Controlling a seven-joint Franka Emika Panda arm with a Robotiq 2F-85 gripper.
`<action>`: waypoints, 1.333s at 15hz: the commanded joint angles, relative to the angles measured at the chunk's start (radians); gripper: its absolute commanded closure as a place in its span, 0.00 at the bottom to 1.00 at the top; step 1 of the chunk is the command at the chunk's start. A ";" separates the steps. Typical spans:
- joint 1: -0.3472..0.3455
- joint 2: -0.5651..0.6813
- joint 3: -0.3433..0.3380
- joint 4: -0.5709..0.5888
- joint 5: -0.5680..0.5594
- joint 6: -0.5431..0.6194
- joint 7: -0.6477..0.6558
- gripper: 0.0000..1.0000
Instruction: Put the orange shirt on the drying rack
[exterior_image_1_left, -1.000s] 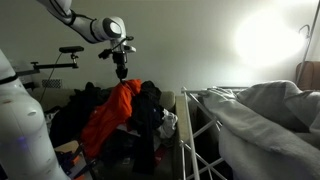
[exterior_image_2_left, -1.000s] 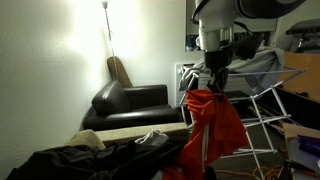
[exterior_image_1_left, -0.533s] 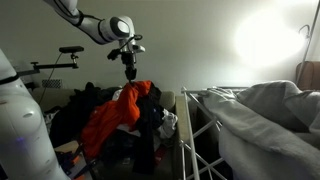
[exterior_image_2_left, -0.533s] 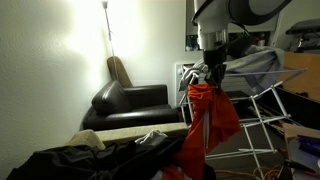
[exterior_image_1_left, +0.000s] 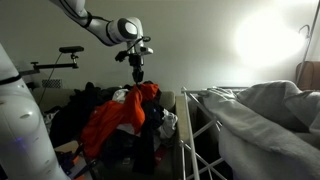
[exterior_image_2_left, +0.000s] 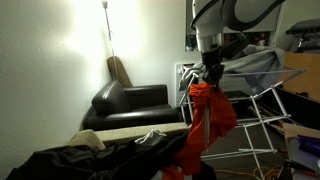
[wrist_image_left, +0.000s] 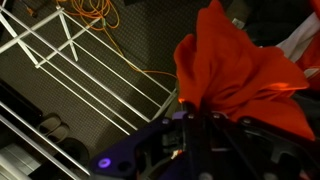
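Next, I lift the orange shirt higher before crossing the rack, because it hangs below the drying rack's top rail (exterior_image_1_left: 190, 97) and drags over the dark pile.
The orange shirt (exterior_image_1_left: 112, 115) hangs from my gripper (exterior_image_1_left: 138, 82), which is shut on its top. The cloth trails down over a dark pile of clothes. In the exterior view from the opposite side the shirt (exterior_image_2_left: 208, 118) hangs below the gripper (exterior_image_2_left: 211, 82), in front of the white wire drying rack (exterior_image_2_left: 262, 100). The rack (exterior_image_1_left: 200, 140) stands to the right of the shirt, with grey cloth draped on it. In the wrist view the shirt (wrist_image_left: 240, 70) bunches at the jaws (wrist_image_left: 196, 112), above the rack's white bars (wrist_image_left: 90, 75).
A pile of dark clothes (exterior_image_1_left: 150, 115) lies under the shirt. A grey sheet (exterior_image_1_left: 265, 115) covers the rack's far part. A black armchair (exterior_image_2_left: 130, 105) and a lit floor lamp (exterior_image_2_left: 105, 20) stand by the wall. A black jacket (exterior_image_2_left: 85, 160) lies low in front.
My gripper has carried the shirt's top sideways toward the rack, rightward in one exterior view. The cloth has been drawn along over the pile.
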 joint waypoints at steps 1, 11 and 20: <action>-0.005 0.002 0.005 0.003 0.001 -0.002 -0.001 0.94; -0.015 0.025 -0.005 0.026 0.002 -0.001 0.015 0.99; -0.084 0.132 -0.100 0.166 -0.028 0.013 0.027 0.99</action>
